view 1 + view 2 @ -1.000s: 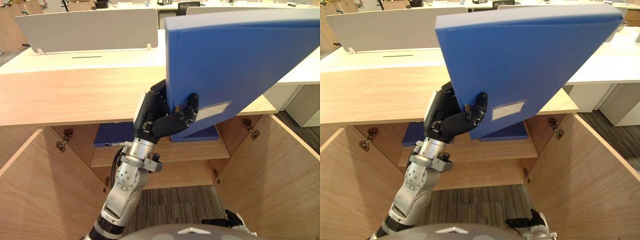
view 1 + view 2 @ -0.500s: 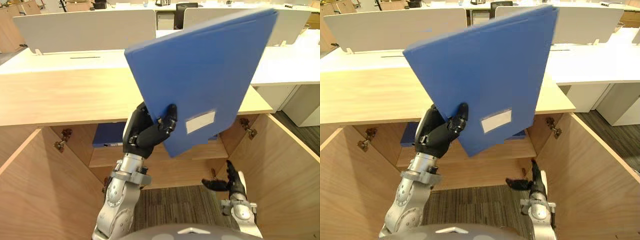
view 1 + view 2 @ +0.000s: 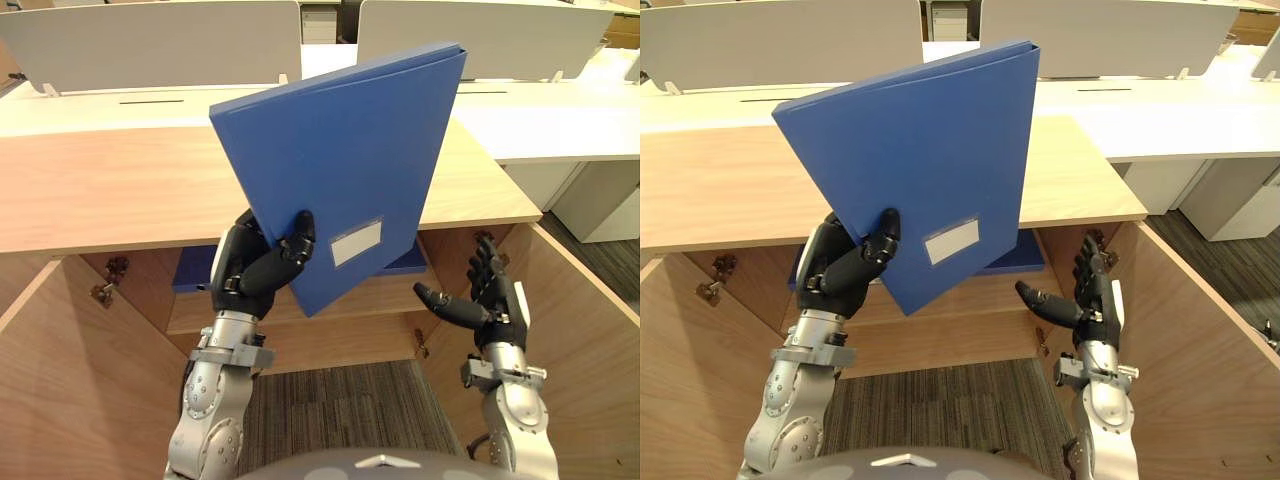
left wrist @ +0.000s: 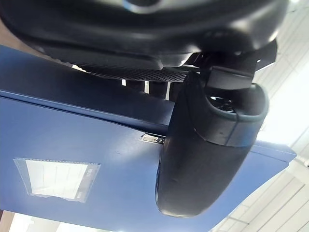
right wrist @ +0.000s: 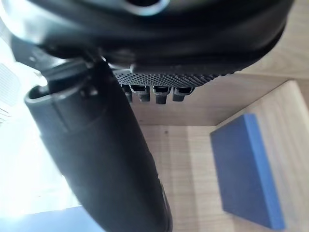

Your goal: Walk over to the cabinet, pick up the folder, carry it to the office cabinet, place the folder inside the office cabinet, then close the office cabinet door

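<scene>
The blue folder's top edge [image 3: 337,80] remains straight, so I expect the blue folder to stay flat and closed when the robot carries it in its right gripper alone.
A large blue folder [image 3: 345,170] with a white label [image 3: 357,242] is held tilted on edge in front of the open wooden office cabinet [image 3: 120,190]. My left hand [image 3: 255,275] is shut on its lower corner, the thumb [image 4: 207,145] pressed on the front cover [image 4: 96,150] and the fingers behind it. My right hand [image 3: 495,305] stands open to the right of the folder, fingers spread and apart from it, in front of the cabinet's right side.
Both cabinet doors stand open, left [image 3: 80,390] and right [image 3: 580,370]. On the inner shelf [image 3: 320,315] lie two flat blue folders [image 3: 195,270] [image 5: 246,174]. White desks with partition screens [image 3: 150,45] run behind the cabinet. Grey carpet [image 3: 340,410] lies below.
The folder has come down and to the left, away from the camera, still in my left hand. My right hand has risen from low down to beside the folder, fingers spread.
</scene>
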{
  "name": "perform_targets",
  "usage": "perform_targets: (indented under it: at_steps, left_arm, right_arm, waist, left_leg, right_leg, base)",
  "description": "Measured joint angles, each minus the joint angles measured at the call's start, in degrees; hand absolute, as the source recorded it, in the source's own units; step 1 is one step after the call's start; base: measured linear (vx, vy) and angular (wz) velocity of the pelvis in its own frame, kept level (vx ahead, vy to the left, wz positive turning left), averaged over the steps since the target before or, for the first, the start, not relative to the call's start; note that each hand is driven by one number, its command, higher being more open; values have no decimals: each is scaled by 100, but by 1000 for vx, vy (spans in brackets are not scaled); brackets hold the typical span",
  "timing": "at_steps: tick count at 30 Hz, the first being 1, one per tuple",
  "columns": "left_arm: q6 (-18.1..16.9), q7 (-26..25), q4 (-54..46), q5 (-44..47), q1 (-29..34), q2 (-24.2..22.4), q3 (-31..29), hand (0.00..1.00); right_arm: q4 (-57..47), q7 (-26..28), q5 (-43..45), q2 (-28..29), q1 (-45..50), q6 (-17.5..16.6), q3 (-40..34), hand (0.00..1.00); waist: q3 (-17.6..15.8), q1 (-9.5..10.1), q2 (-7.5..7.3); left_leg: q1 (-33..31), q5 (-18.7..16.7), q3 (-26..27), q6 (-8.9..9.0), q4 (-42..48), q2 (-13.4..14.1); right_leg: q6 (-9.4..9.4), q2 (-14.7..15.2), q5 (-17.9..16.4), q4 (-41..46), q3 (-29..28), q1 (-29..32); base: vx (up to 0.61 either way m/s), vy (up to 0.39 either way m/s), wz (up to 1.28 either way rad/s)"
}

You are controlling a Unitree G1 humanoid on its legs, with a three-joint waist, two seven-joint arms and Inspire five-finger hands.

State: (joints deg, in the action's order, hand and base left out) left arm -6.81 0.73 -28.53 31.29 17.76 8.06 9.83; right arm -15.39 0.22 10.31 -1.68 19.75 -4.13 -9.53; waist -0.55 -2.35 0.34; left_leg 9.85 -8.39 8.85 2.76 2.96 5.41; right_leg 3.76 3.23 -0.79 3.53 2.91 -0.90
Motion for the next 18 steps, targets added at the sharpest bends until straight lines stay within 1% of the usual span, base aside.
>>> perform_targets:
  at_steps: [3, 5, 9, 14, 18]
  left_arm:
    - [0, 165, 0, 1, -2, 4, -2, 0]
    - [0, 258, 0, 1, -6, 11, 2, 0]
    - [0, 437, 1, 1, -33, 52, 5, 0]
    - [0, 708, 143, 14, -237, 55, 28, 0]
    - [0, 913, 436, 21, -406, 88, 99, 0]
  right_arm:
    - [-353, 190, 406, -203, -24, -158, -86, 100]
    - [-516, 297, 641, -295, -70, -194, -78, 100]
    - [-536, 461, 1006, -390, -401, -281, -62, 100]
    - [-536, 591, 1004, -747, -778, -300, -18, 100]
    - [-526, 753, 995, -1079, -1154, -331, 262, 100]
  waist:
    - [-1, -1, 1]
    - [-1, -3, 1]
    - [-2, -9, 5]
    - [0, 2, 10]
    - [3, -2, 15]
  left_leg:
    - [0, -17, 17, -20, 1, -12]
    - [-3, -18, 43, -22, 5, -20]
    - [-41, -21, 112, -27, 32, -29]
    - [-82, -25, 122, -35, 74, -46]
    - [-90, -25, 118, -35, 90, -50]
  right_leg:
    - [14, 2, 79, -103, -25, -23]
    - [14, 4, 119, -144, -56, -25]
    - [20, 4, 215, -243, -124, -38]
    - [24, 18, 305, -338, -139, -54]
    - [26, 22, 403, -505, -131, -136]
  base:
    - [-32, 17, -5]
    - [-42, 18, -9]
    - [-57, 10, -9]
    - [-44, 8, -2]
    - [-19, 4, 0]
